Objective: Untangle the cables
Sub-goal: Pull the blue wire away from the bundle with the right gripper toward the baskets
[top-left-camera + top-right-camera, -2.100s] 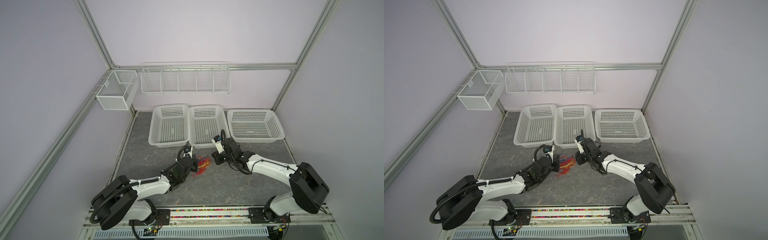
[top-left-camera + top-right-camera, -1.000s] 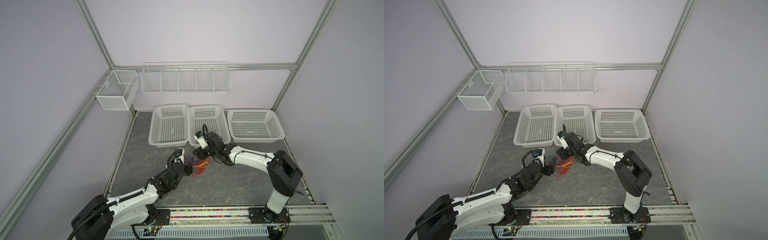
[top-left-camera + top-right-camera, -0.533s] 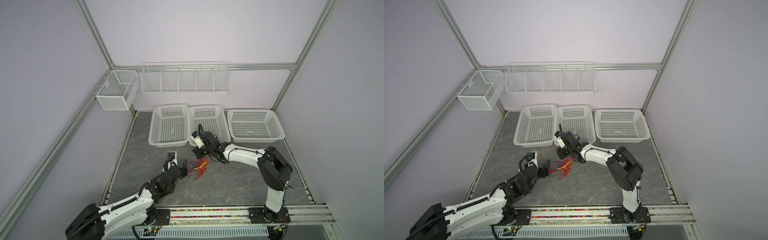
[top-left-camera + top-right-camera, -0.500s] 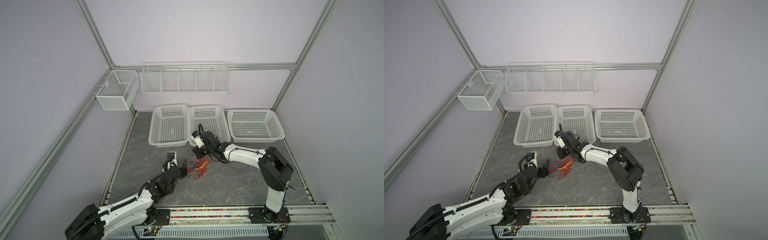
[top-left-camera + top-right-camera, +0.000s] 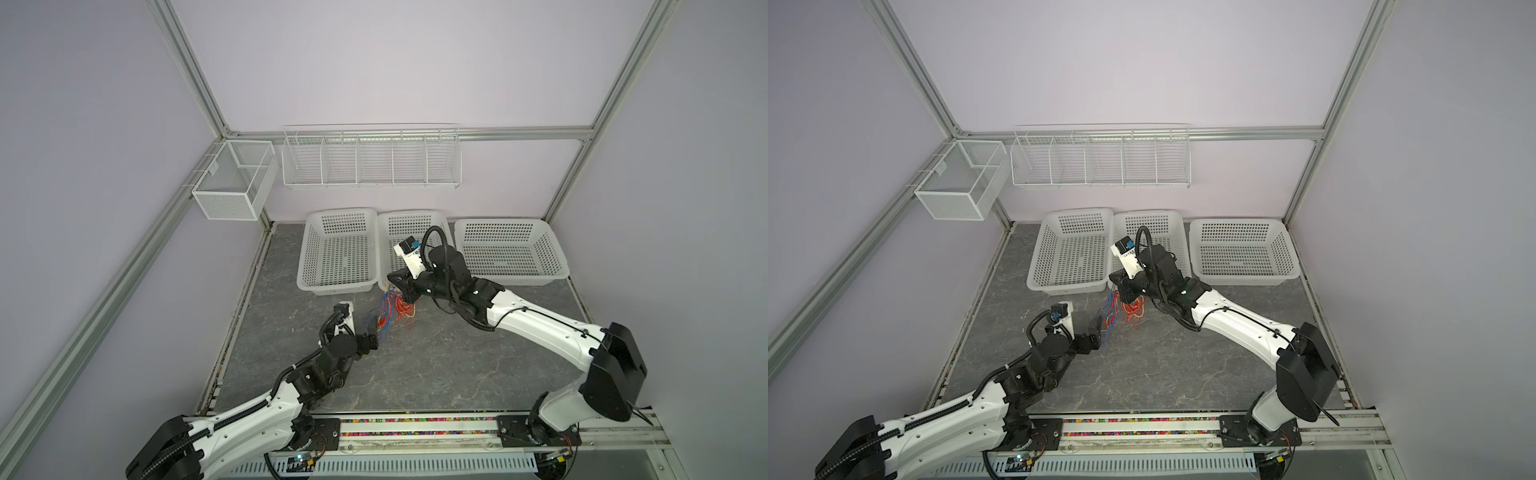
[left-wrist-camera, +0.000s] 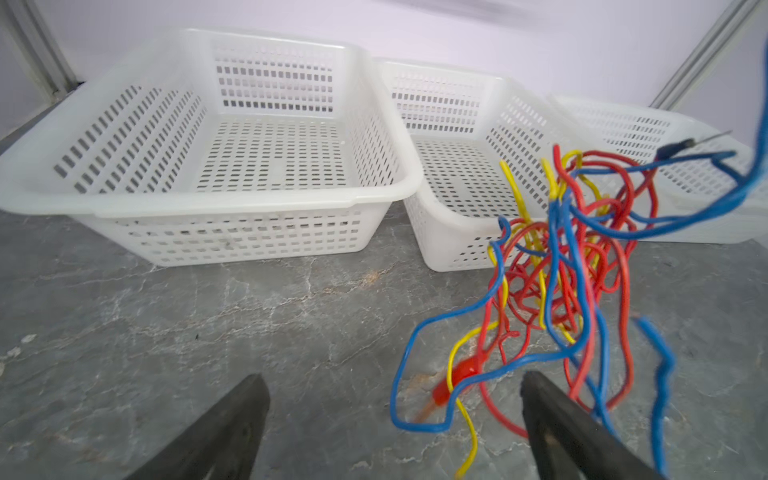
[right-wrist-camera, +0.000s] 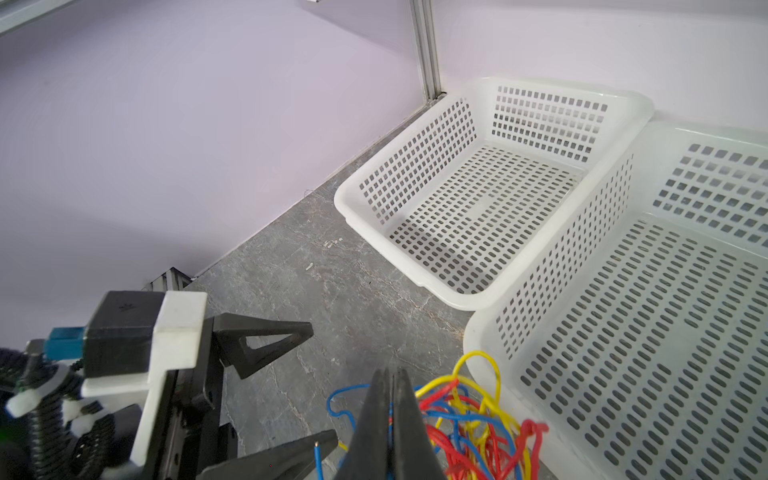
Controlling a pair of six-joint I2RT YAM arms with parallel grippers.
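The robot's left gripper should hold the low blue loop (image 6: 401, 369) while the right gripper pulls away, because the tangle (image 6: 552, 272) hangs from the blue cable in the right gripper.
The cables (image 5: 394, 311) (image 5: 1126, 309) are a tangle of thin red, yellow and blue wires just in front of the middle basket. My right gripper (image 5: 404, 291) (image 5: 1126, 293) (image 7: 390, 376) is above the tangle and shut on it, with a blue strand between its closed jaws. In the left wrist view the cables (image 6: 561, 270) hang partly off the floor and blue strands stretch up out of frame. My left gripper (image 5: 374, 331) (image 5: 1096, 332) (image 6: 390, 384) is open beside the bundle's lower end. Loose wire loops lie between its fingers, and nothing is gripped. The yellow loops of the cables (image 7: 469, 415) hang in front of the basket, clear of its wall.
Three white perforated baskets stand in a row at the back: left basket (image 5: 340, 212), middle basket (image 5: 415, 216) and right basket (image 5: 507, 224). A wire rack (image 5: 370, 183) and a mesh box (image 5: 226, 203) hang on the walls. The grey stone floor (image 5: 436, 365) lies in front.
My right gripper has shut on the cables and raised part of the tangle off the floor. My left gripper's jaws have stayed open beside it.
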